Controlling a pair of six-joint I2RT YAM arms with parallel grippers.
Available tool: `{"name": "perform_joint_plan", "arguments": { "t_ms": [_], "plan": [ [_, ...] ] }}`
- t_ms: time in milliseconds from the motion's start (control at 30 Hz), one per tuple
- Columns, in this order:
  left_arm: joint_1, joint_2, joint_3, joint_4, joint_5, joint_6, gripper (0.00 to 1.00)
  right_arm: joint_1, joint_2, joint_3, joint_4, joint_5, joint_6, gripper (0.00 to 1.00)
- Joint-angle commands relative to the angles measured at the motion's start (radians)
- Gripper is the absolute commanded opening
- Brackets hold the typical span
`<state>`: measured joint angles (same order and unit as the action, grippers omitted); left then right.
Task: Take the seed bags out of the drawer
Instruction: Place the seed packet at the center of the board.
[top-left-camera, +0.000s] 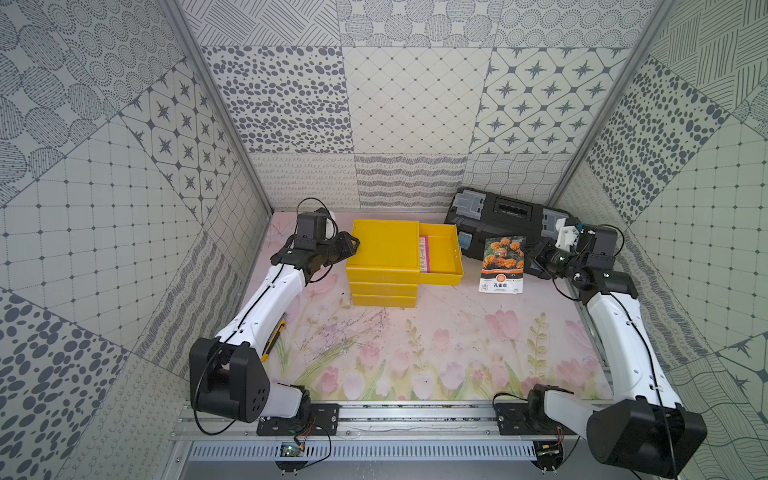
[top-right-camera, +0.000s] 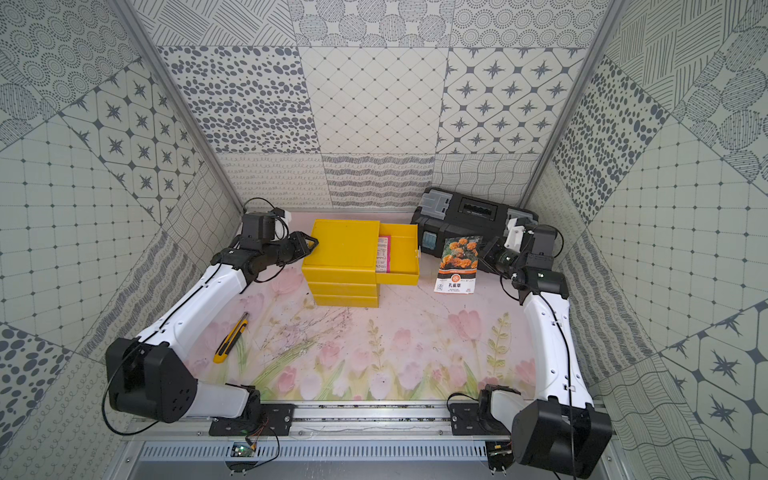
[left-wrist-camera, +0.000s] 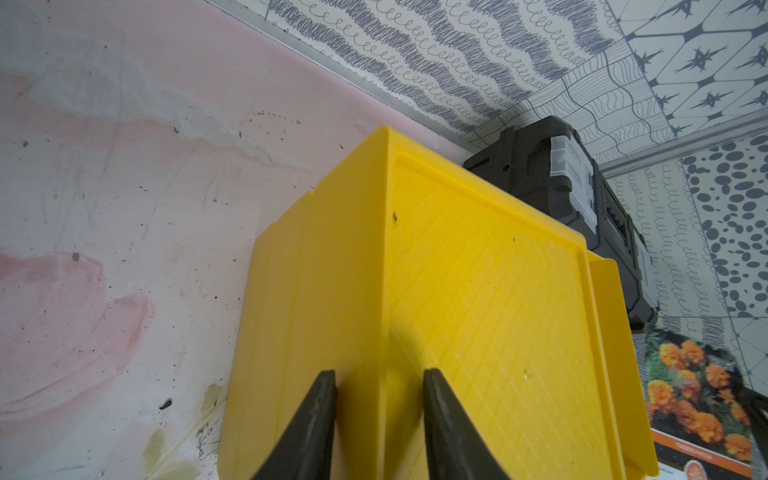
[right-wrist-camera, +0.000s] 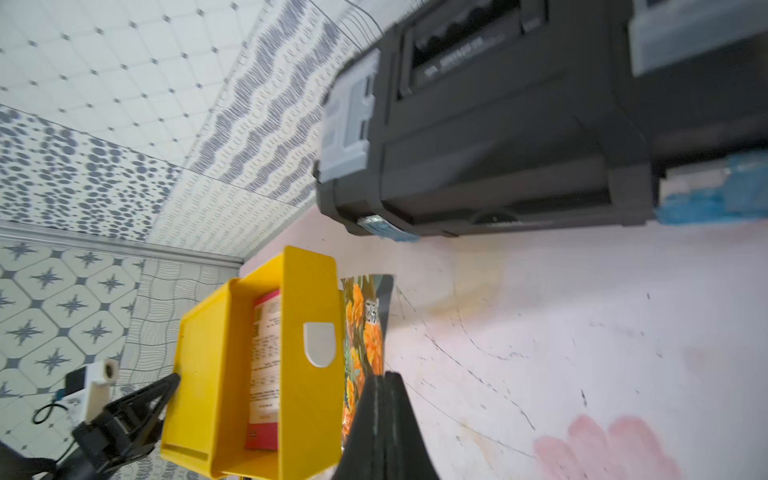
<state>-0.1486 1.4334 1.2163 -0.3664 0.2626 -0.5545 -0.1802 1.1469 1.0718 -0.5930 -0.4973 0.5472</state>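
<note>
The marigold seed bag (top-left-camera: 501, 265) is clear of the drawer, so the robot's right gripper keeps going down to the open mat (top-left-camera: 493, 313) in front of the toolbox and lets go there.
A yellow cabinet (top-left-camera: 382, 249) stands at the back of the table, and its top drawer (top-left-camera: 446, 257) is pulled out to the right. A magenta seed bag (top-left-camera: 424, 253) with a white text panel lies inside the drawer, partly under the cabinet top; it shows in the right wrist view as well (right-wrist-camera: 266, 365). My right gripper (top-left-camera: 530, 254) is shut on the right edge of a marigold-photo seed bag (top-left-camera: 503, 266), which it holds to the right of the drawer. My left gripper (top-left-camera: 354, 242) is open. Its fingertips (left-wrist-camera: 328, 378) rest against the cabinet's top left edge.
A black toolbox (top-left-camera: 498, 216) sits at the back right, just behind the held bag and the right gripper. A yellow utility knife (top-right-camera: 230, 338) lies on the floral mat beside the left arm. Patterned walls close in the back and both sides.
</note>
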Motion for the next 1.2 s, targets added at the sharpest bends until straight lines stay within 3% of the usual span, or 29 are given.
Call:
{"name": "perform_joint_plan", "arguments": {
  "t_ms": [0,233,400,700,767,1000,1167],
  "plan": [
    [-0.004,0.022,-0.006,-0.282,0.043,0.020,0.36,-0.002,0.010,-0.092,-0.004,0.029,-0.094,0.00],
    [-0.004,0.028,-0.004,-0.271,0.055,0.017,0.37,0.007,0.194,-0.210,0.132,0.079,-0.119,0.00],
    [-0.003,0.028,-0.003,-0.269,0.062,0.015,0.36,0.078,0.333,-0.159,0.126,0.180,-0.166,0.00],
    [-0.004,0.022,-0.011,-0.267,0.070,0.011,0.36,0.128,0.434,-0.085,0.081,0.401,-0.220,0.00],
    [-0.003,0.021,-0.016,-0.266,0.071,0.007,0.36,0.133,0.444,-0.078,0.080,0.427,-0.222,0.05],
    [-0.004,0.019,-0.025,-0.260,0.080,0.000,0.37,0.168,0.411,-0.061,0.080,0.523,-0.220,0.37],
    [-0.004,0.015,-0.029,-0.265,0.071,0.005,0.37,0.181,0.280,-0.066,0.075,0.518,-0.205,0.48]
  ]
}}
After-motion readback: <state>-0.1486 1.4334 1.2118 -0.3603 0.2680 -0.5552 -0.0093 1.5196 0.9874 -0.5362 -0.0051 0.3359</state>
